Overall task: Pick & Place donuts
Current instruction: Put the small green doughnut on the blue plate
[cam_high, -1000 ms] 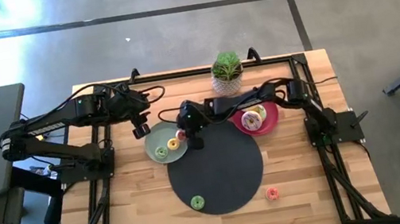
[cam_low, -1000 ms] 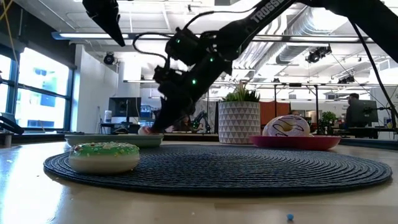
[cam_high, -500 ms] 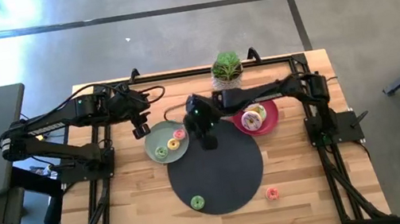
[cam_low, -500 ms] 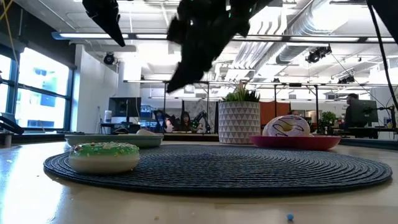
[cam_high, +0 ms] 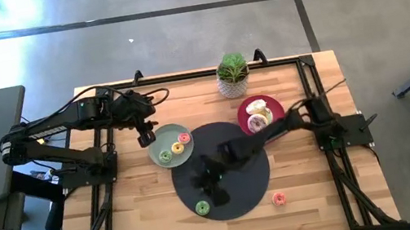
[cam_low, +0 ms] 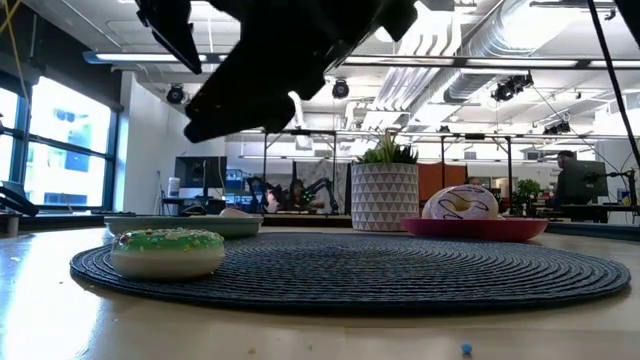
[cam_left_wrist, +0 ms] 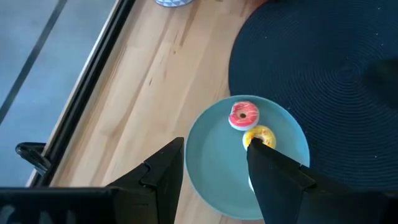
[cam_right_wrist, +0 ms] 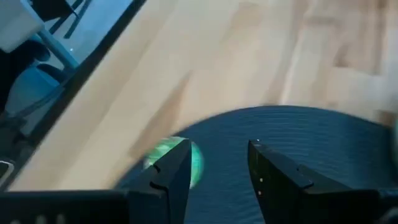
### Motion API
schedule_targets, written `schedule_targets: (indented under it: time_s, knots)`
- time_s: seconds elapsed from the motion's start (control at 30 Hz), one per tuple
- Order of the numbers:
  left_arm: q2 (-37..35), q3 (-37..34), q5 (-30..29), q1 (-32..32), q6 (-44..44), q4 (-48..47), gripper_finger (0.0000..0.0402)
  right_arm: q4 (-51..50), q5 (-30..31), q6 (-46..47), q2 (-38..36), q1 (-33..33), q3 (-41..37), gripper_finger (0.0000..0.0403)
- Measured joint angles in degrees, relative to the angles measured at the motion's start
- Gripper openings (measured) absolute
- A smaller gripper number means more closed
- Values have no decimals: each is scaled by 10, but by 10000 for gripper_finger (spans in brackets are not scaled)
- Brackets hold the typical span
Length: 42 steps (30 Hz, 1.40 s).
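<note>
The green-iced donut (cam_high: 202,208) is under one finger and open mat under the other, so I go on lowering my right gripper before I close it across the donut's rim (cam_right_wrist: 197,165).
A green-iced donut (cam_high: 202,207) lies flat on the round black mat (cam_high: 235,151) near its front edge; it also shows in the low view (cam_low: 167,250) and the right wrist view (cam_right_wrist: 193,160). My right gripper (cam_high: 212,183) hangs open and empty above the mat, just far of that donut (cam_right_wrist: 219,149). A sage-green plate (cam_high: 158,143) holds a pink donut (cam_left_wrist: 243,115), a yellow one (cam_left_wrist: 259,135) and a green one (cam_high: 164,156). My left gripper (cam_high: 144,133) is open and empty above that plate's far-left rim (cam_left_wrist: 214,149). A pink donut (cam_high: 278,198) lies on the wood.
A pink-red plate (cam_high: 276,124) at the mat's far right holds a white-iced donut (cam_high: 257,123) and a pale one (cam_high: 264,110). A potted plant (cam_high: 232,75) stands at the far edge. Black frame rails run along the table's sides.
My right gripper has left the sage-green plate, risen, and swung toward the table's near edge over the black mat, ending just far of the green donut. The pink donut stays on the sage-green plate.
</note>
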Motion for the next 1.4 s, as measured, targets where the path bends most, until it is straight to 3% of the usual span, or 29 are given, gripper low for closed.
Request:
schedule_targets:
  time_s: [0.2, 0.37, 0.73, 0.87, 1.1, 1.4]
  knots:
    - [0, 0, 2, 0, -5, 11, 168, 5, 99, 52, 23, 45, 0, 147]
    - [0, 0, 2, 0, -19, 20, 168, 5, 120, 93, 53, 57, 0, 147]
    - [0, 0, 2, 0, -16, 18, 168, 16, 80, 145, 75, 57, 0, 138]
    - [0, 0, 2, 0, -15, 18, 168, 13, 47, 162, 75, 57, 0, 108]
    - [0, 0, -4, 0, -14, 18, 168, 23, 20, 162, 75, 57, 0, 11]
    - [0, 0, -7, 0, -14, 17, 168, 26, 21, 162, 47, 51, -1, 3]
